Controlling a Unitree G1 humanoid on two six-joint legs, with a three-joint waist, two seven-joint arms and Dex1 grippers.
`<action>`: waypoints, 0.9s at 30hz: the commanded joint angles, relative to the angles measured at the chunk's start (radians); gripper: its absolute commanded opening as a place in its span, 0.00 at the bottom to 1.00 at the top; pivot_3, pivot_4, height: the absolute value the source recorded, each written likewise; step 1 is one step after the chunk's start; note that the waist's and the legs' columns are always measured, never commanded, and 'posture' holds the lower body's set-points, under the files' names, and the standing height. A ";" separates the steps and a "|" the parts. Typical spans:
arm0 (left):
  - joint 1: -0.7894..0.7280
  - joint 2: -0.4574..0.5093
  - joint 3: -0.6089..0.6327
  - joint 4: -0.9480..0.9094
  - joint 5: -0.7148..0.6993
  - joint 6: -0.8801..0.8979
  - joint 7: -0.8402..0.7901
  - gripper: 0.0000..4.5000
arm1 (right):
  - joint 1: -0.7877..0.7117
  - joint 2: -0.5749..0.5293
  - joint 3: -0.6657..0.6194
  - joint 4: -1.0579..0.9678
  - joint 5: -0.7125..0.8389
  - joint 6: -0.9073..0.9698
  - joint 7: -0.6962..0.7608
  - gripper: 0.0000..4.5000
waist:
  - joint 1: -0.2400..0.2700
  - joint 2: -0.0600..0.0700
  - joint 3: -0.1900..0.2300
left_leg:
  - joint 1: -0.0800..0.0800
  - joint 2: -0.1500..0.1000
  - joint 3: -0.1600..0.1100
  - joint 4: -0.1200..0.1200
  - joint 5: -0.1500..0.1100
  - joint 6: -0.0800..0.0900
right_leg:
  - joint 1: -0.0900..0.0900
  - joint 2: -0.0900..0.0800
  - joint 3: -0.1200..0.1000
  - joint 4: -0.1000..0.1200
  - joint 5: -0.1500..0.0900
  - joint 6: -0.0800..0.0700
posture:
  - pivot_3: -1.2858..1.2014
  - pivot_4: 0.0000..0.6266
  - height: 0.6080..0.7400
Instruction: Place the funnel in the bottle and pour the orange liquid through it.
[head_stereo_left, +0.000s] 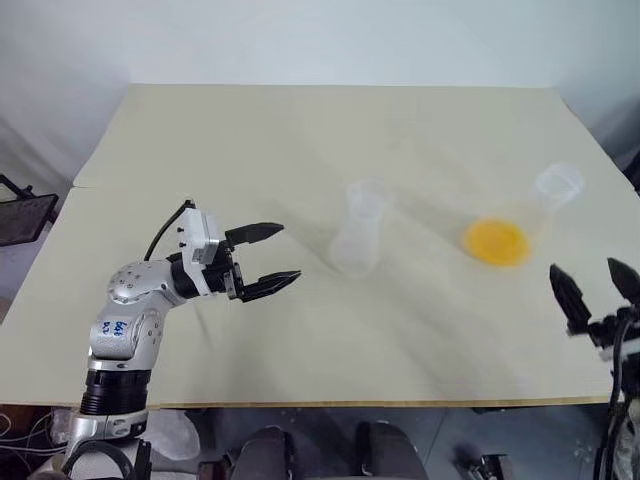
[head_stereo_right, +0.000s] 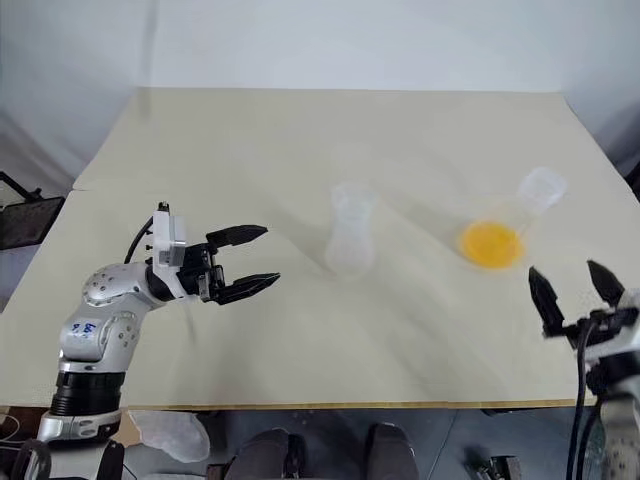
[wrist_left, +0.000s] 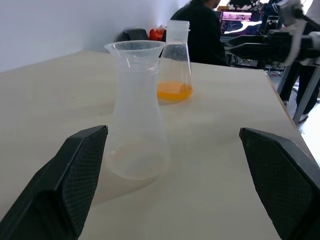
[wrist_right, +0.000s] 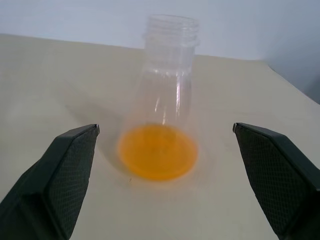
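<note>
I expect the orange liquid to fill just the clear bottle's lower part (head_stereo_left: 355, 253) when I pour, because it is a shallow pool in the flask's base (head_stereo_left: 497, 242).
The clear bottle (head_stereo_left: 357, 250) stands upright in the middle of the table. The see-through funnel (wrist_left: 135, 47) sits in its neck, flared cup up. To its right stands a larger clear flask (wrist_right: 167, 75) with the orange liquid (head_stereo_left: 495, 241) pooled in its base. My left gripper (head_stereo_left: 290, 252) hovers open to the left of the bottle, pointing at it, with nothing between its fingers. My right gripper (head_stereo_left: 583, 268) is open near the table's front right edge, on the near side of the flask, and holds nothing.
The cream table (head_stereo_left: 300, 140) has a seam running across its left part. Its front edge lies well in front of my left gripper. Beyond the far side of the table, a person in dark clothing (wrist_left: 200, 25) and a lit screen (wrist_left: 235, 15) show in the left wrist view.
</note>
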 joint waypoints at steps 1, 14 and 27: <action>0.018 -0.019 -0.008 -0.066 -0.021 -0.009 0.040 1.00 | -0.105 -0.050 0.007 0.072 0.003 0.105 -0.082 1.00 | 0.007 0.000 0.000 | 0.000 0.000 -0.001 0.000 0.000 0.000 | 0.000 0.000 0.000 0.000 0.000 0.000 | 0.52 0.24 1.00; 0.050 -0.040 -0.028 -0.133 -0.044 0.005 0.102 1.00 | -0.464 -0.103 0.136 0.348 -0.112 0.117 -0.079 1.00 | 0.002 0.000 0.000 | -0.002 -0.001 0.000 0.000 0.000 0.000 | 0.000 -0.001 -0.001 0.000 0.000 0.000 | 0.52 0.24 1.00; 0.082 -0.020 -0.010 -0.184 -0.060 0.016 0.144 1.00 | -0.668 -0.093 0.176 0.548 -0.178 0.039 -0.054 1.00 | 0.000 0.000 0.000 | -0.002 -0.001 0.000 0.000 0.000 0.000 | 0.000 -0.001 -0.002 -0.001 0.000 0.000 | 0.52 0.24 1.00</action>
